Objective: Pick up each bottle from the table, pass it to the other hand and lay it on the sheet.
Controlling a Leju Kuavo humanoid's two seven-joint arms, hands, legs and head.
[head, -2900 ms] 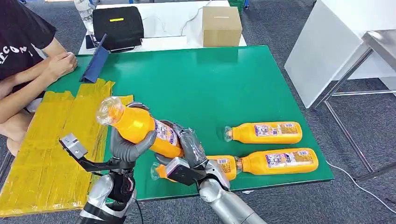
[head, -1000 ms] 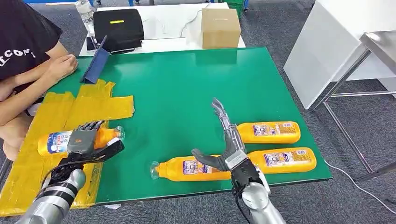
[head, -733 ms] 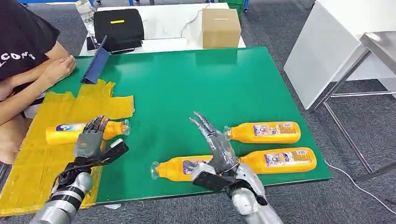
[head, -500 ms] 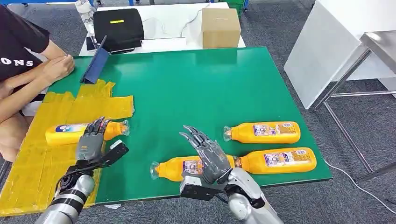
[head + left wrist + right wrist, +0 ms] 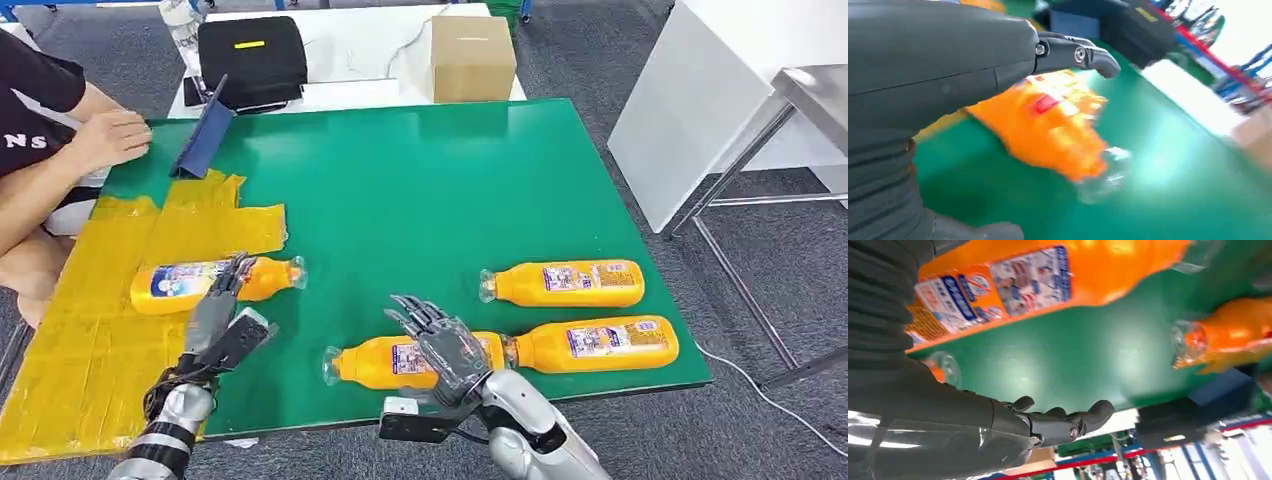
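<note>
The nearest bottle's base (image 5: 495, 350) only butts against the next bottle's clear cap (image 5: 511, 350), so the nearest bottle will come away by itself when I lift it.
One orange bottle (image 5: 205, 282) lies on the yellow sheet (image 5: 90, 340), cap toward the green table (image 5: 420, 180). My left hand (image 5: 218, 308) is open just in front of it, fingertips reaching over it; the left wrist view shows that bottle (image 5: 1048, 130) blurred beyond the fingers (image 5: 1073, 52). My right hand (image 5: 447, 345) hovers open, fingers spread, over the label of the nearest bottle (image 5: 375, 362). In the right wrist view that bottle (image 5: 1038, 275) lies past the fingers (image 5: 1063, 422). Two more bottles (image 5: 562, 283) (image 5: 598, 343) lie to the right.
A person sits at the left, one hand (image 5: 110, 135) on the table's far corner. A blue folded stand (image 5: 205, 135) is at the table's back left. Behind it are a black bag (image 5: 250, 55) and a cardboard box (image 5: 473, 55). A white table (image 5: 720, 100) stands right.
My left hand let go of the bottle on the sheet; the bottle and the hand shifted a little to the right. My right hand came down, palm down, over the nearest bottle.
</note>
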